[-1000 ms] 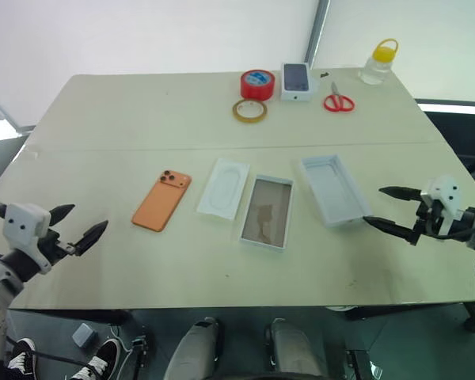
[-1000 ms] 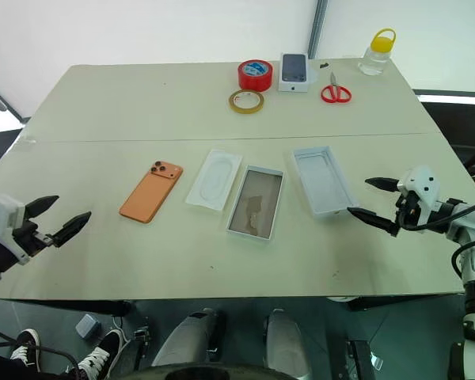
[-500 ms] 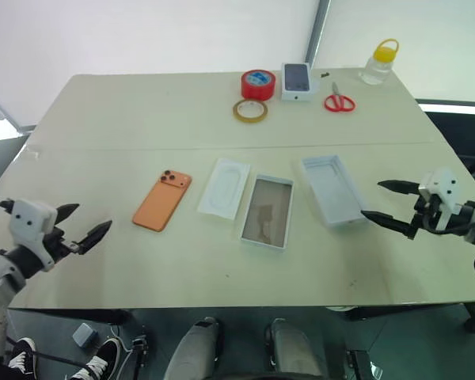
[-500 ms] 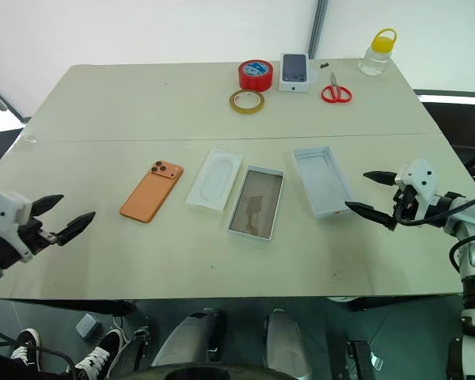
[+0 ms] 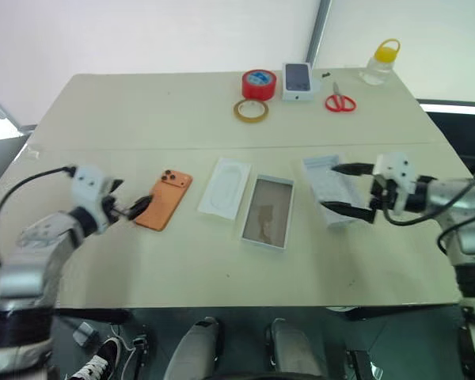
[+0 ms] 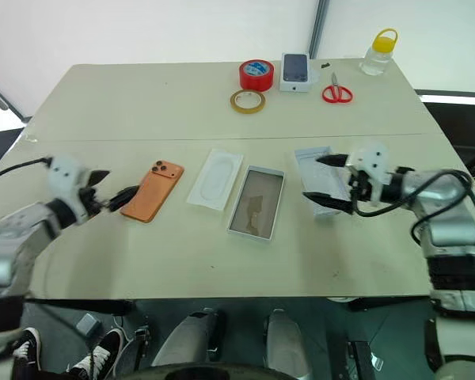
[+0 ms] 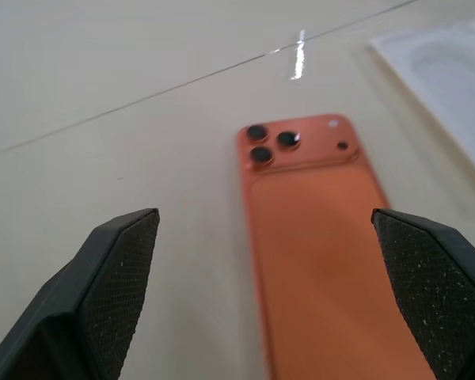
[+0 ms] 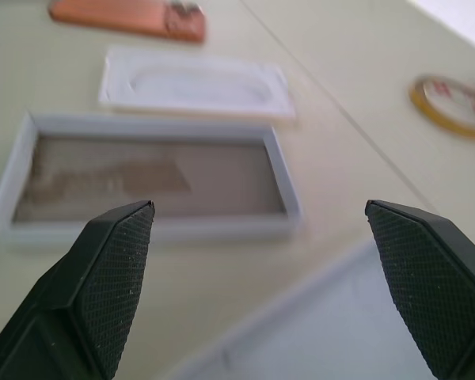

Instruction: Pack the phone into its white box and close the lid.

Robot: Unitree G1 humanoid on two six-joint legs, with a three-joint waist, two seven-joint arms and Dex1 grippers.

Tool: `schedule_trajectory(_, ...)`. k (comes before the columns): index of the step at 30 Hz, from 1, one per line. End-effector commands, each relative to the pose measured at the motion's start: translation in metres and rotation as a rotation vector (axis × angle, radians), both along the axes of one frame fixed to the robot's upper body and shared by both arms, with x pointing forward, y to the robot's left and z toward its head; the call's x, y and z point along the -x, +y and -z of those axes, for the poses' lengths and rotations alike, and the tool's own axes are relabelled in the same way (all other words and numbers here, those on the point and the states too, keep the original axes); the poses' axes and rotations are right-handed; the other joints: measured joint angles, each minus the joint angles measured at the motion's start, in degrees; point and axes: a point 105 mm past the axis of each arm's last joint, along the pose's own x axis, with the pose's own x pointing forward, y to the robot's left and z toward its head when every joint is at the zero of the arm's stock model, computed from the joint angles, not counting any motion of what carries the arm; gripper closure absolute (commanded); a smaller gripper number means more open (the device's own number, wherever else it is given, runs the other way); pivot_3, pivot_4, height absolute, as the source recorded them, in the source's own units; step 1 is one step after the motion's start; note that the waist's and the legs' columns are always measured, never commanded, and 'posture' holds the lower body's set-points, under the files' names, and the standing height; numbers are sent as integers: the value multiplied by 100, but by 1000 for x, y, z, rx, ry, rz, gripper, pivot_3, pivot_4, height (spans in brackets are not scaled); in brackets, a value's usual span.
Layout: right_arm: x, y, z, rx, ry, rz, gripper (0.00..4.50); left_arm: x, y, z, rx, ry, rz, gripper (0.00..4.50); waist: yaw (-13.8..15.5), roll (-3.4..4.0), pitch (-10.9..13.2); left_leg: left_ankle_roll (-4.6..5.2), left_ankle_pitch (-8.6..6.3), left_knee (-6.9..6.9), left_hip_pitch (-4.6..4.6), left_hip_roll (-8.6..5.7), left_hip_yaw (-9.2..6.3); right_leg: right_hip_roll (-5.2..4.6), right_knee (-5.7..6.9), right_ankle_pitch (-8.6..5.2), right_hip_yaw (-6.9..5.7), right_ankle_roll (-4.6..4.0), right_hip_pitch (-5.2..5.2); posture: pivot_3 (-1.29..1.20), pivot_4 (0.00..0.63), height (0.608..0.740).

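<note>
My gripper will lower the flat white insert (image 5: 224, 188), and since it matches the white box's opening (image 5: 267, 211), I expect it to settle inside and hide the box's brownish bottom.
The orange phone (image 5: 164, 200) lies back up on the table, its three lenses at the far corner (image 7: 273, 144). My left gripper (image 5: 127, 199) is open just left of the phone, pointing towards its lens end without touching it. The white box (image 5: 267, 212) with its brownish floor sits mid-table, nothing inside. The lid (image 6: 310, 166), open side up, lies to the right of it. My right gripper (image 5: 335, 188) is open over the lid's near half, and its wrist view looks across the lid (image 8: 340, 332) to the white box (image 8: 150, 174).
A flat white insert (image 5: 224, 188) lies between phone and white box. At the table's far edge are a red tape roll (image 5: 258, 83), a yellowish tape ring (image 5: 249, 111), a small printed box (image 5: 298, 81), red scissors (image 5: 340, 101) and a yellow-capped bottle (image 5: 380, 62).
Both arms have swung inward from the table's sides. The left gripper came right up to the phone; the right gripper moved left over the lid. Both stayed open.
</note>
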Motion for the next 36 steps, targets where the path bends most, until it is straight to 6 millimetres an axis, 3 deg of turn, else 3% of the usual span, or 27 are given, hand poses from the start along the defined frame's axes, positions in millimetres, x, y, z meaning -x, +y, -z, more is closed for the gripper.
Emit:
schedule_trajectory(1, -1, 14, -6, 35, -80, -43, 45, -16, -21, 6, 70, 64, 15, 0, 1, -1, 1, 0, 0, 0, 0, 0, 0, 0, 0, 0, 0, 0, -1, 0, 150, 740)
schedule_trajectory(5, -1, 26, -5, 31, -98, -78, 45, -32, -66, 0, 270, 162, 84, 0, 11, -6, 4, -10, 6, 8, -7, -2, -1, 0, 5, 0, -1, 1, -4, 0, 150, 740)
schedule_trajectory(7, 0, 30, -3, 22, -100, -85, 45, -37, -80, 1, 281, 212, 108, 0, 3, -15, 5, -8, 6, 12, -6, -3, -6, 1, 8, 0, -5, 1, -2, 0, 150, 740)
schedule_trajectory(17, 0, 32, 5, 9, -111, -65, 45, -49, -110, 10, 397, 371, 133, 0, -3, -15, 5, -45, 28, 11, -4, 5, -9, 17, 15, 1, -1, 1, -5, 0, 150, 740)
schedule_trajectory(26, -2, 32, 4, 3, -122, -56, 45, -43, -134, 10, 528, 486, 211, 0, -7, -16, 6, -47, 29, 11, -5, 1, -8, 14, 11, 0, -2, 2, -3, 0, 150, 740)
schedule_trajectory(29, -4, 31, 4, 7, -131, -48, 0, -40, -131, 23, 473, 510, 186, 901, -9, -16, 6, -48, 29, 11, -4, 2, -8, 15, 12, 0, -2, 2, -4, 0, 150, 740)
schedule_trajectory(36, -4, 31, 2, 9, -141, -52, 0, -40, -122, 33, 501, 529, 123, 4443, -6, -16, 6, -48, 29, 11, -4, 2, -8, 14, 12, 0, -1, 2, -4, 0, 150, 740)
